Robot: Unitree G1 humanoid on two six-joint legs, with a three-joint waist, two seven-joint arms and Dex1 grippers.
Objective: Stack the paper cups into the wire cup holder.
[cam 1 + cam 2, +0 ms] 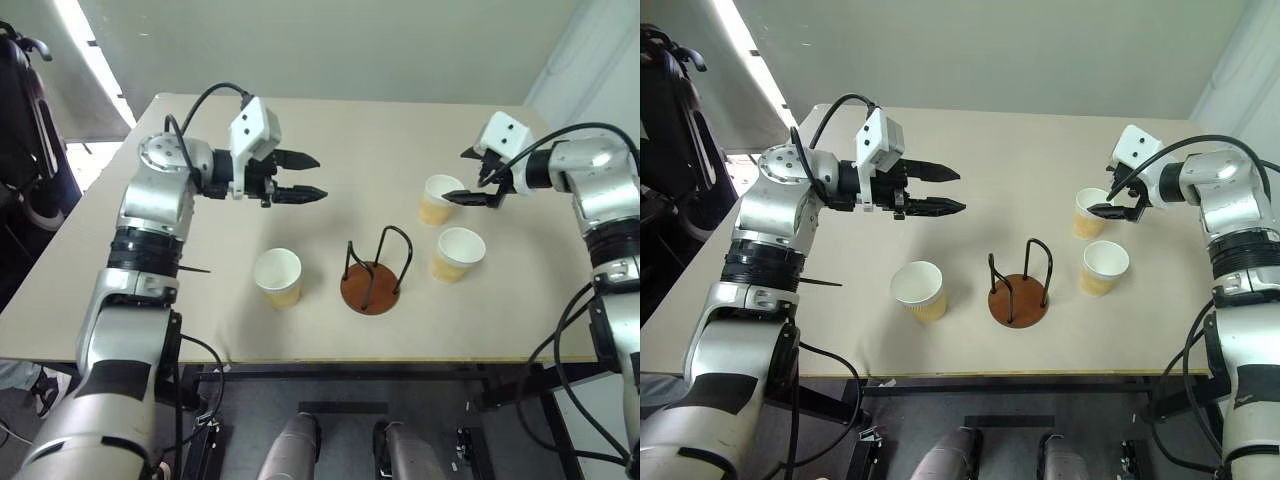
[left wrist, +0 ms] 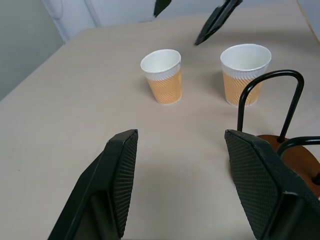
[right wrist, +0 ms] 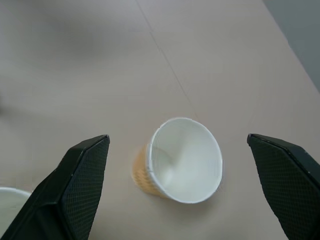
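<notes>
The far cup's opening (image 1: 443,185) lies amid my right gripper's spread fingers, so I should keep lowering until one finger enters it, then close on the cup's rim (image 3: 151,162).
Three tan ribbed paper cups stand upright on the beige table (image 1: 200,300). One cup (image 1: 278,277) is left of the wire cup holder (image 1: 372,275), a black wire stand on a reddish-brown disc with nothing in it. The far right cup (image 1: 438,200) and the near right cup (image 1: 458,254) stand to the holder's right. My right gripper (image 1: 455,177) hovers open just above the far right cup (image 3: 182,160), its fingers spread wider than the rim. My left gripper (image 1: 320,177) is open and empty, held above the table behind the left cup, pointing toward the right.
The table's front edge (image 1: 400,358) runs close in front of the holder and cups. A dark chair-like object (image 1: 20,120) stands off the table's left side. The back third of the tabletop (image 1: 380,130) is bare.
</notes>
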